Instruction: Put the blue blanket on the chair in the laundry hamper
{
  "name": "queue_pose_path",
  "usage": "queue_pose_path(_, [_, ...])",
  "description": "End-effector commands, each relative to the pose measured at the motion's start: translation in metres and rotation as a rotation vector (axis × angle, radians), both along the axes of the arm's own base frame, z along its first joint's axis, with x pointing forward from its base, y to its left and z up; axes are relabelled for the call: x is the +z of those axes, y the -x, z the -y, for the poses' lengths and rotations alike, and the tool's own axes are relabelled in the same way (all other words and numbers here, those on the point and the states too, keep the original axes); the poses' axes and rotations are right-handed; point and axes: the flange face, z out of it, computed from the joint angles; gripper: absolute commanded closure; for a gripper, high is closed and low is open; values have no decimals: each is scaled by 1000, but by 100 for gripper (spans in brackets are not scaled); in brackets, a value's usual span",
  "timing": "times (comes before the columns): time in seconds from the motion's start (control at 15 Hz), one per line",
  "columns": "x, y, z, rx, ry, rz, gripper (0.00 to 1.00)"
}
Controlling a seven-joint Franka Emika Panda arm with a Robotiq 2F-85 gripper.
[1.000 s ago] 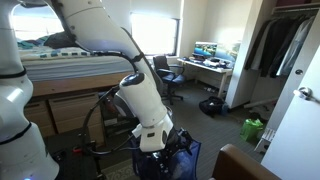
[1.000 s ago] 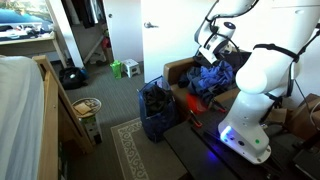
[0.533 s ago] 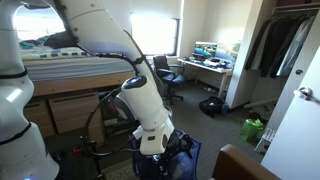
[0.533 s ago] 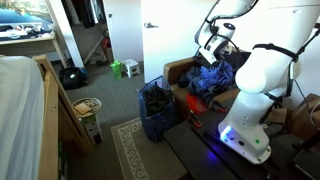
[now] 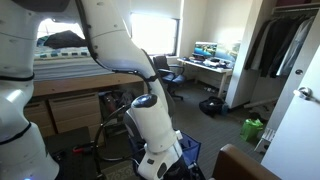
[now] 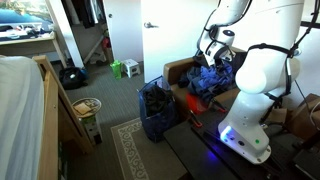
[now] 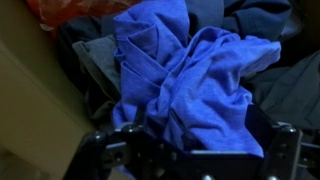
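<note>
The blue blanket's folds point(image 7: 180, 92) are uncovered between my open fingers, so my gripper keeps going down until the fingers sink into the cloth point(image 7: 195, 128), and then close.
The blue blanket point(image 7: 190, 75) lies crumpled on a pile of clothes on the brown chair point(image 6: 178, 70); it also shows in an exterior view point(image 6: 205, 80). My gripper point(image 7: 192, 138) is right above it, open, with its two dark fingers wide apart on either side of the cloth. In an exterior view the gripper point(image 6: 213, 56) hangs low over the pile. The dark mesh laundry hamper point(image 6: 155, 110) stands on the floor beside the chair, with clothes in it. In an exterior view my arm hides most of the hamper point(image 5: 188, 152).
A red cloth point(image 7: 70, 10) and dark garments point(image 7: 290, 85) lie around the blanket. A small round table point(image 6: 88, 106) stands by the wooden bed frame point(image 6: 55, 95). A rug point(image 6: 135, 150) covers the floor. A desk with monitors point(image 5: 210, 55) and a green object point(image 5: 252, 128) are farther off.
My arm has moved down toward the chair, so the gripper is now lower over the blue blanket. The blanket and the hamper have not moved.
</note>
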Motion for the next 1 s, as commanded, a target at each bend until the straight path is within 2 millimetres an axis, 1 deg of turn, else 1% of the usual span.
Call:
queue_pose_path(0.0, [-10,-3,19,-183,48,35,0])
queue_pose_path(0.13, [-19,-2,27,-246,57,34,0])
queue_pose_path(0.53, [-72,5,47,-377,68,-52,0])
queue_pose_path(0.67, [-82,4,51,-416,67,-68,0])
queue_pose_path(0.73, [-85,3,53,-432,69,-72,8])
queue_pose_path(0.8, [-86,1,55,-447,74,-74,28])
queue_pose_path(0.93, [-86,-4,57,-475,84,-67,42])
